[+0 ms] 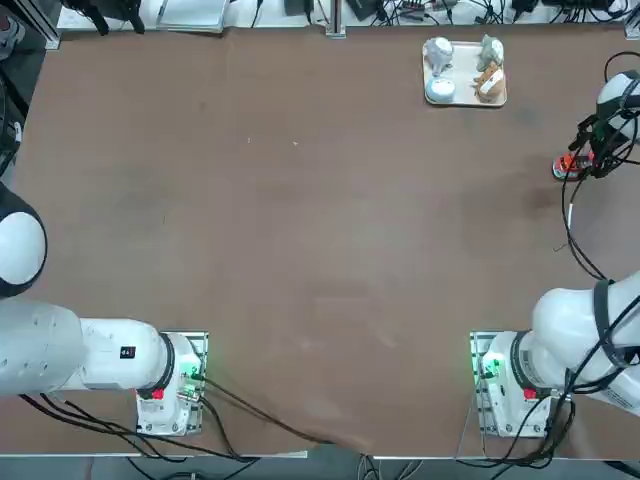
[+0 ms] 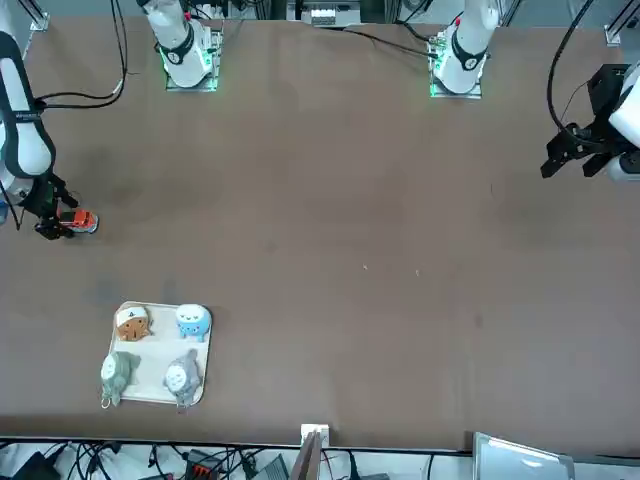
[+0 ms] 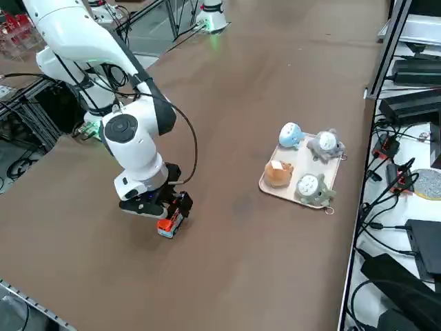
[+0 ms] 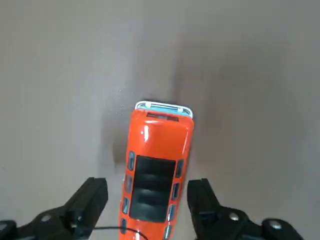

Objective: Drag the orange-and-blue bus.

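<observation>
My right gripper has its open fingers around the orange-and-blue bus (image 2: 80, 219), which stands slantwise (image 4: 152, 189) between them, so the bus will turn straight when I grip and drag it.
The orange-and-blue bus (image 4: 157, 165) is a tiny red-orange toy with dark windows and a pale blue end, standing on the brown table. It sits near the right edge of the top view (image 1: 567, 166), and shows too in the front view (image 2: 78, 220) and the right side view (image 3: 167, 226). My right gripper (image 4: 146, 186) is low over the bus, open. Its black fingers (image 4: 95, 197) straddle one end of the bus, one on each side, with a small gap on at least one side. The pale blue end points away from the gripper.
A cream tray (image 1: 462, 98) with several small figurines stands at the far right of the table (image 3: 298, 165), well away from the bus. The table's right edge runs well clear of the bus. Black cables hang from the arm (image 1: 575, 235).
</observation>
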You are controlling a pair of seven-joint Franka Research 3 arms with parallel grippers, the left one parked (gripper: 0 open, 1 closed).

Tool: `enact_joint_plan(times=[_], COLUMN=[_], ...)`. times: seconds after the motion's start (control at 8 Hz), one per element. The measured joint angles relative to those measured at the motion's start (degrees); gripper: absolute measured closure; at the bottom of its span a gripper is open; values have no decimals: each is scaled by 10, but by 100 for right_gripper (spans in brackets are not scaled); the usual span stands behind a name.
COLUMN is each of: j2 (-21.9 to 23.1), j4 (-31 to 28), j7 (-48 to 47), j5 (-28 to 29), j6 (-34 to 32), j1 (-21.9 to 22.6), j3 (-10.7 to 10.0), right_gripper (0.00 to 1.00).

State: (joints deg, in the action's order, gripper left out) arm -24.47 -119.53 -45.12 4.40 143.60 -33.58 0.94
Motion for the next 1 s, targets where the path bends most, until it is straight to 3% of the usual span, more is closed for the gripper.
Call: enact_joint_plan(times=[0.25, 0.38, 1.0], j2=[-2, -2, 0], j4=[0, 0, 0], j7=[-2, -9, -26], j5=[0, 1, 1], j6=[0, 0, 0], j1=[-1, -1, -1], j3=[0, 0, 0], right_gripper=[13, 35, 40])
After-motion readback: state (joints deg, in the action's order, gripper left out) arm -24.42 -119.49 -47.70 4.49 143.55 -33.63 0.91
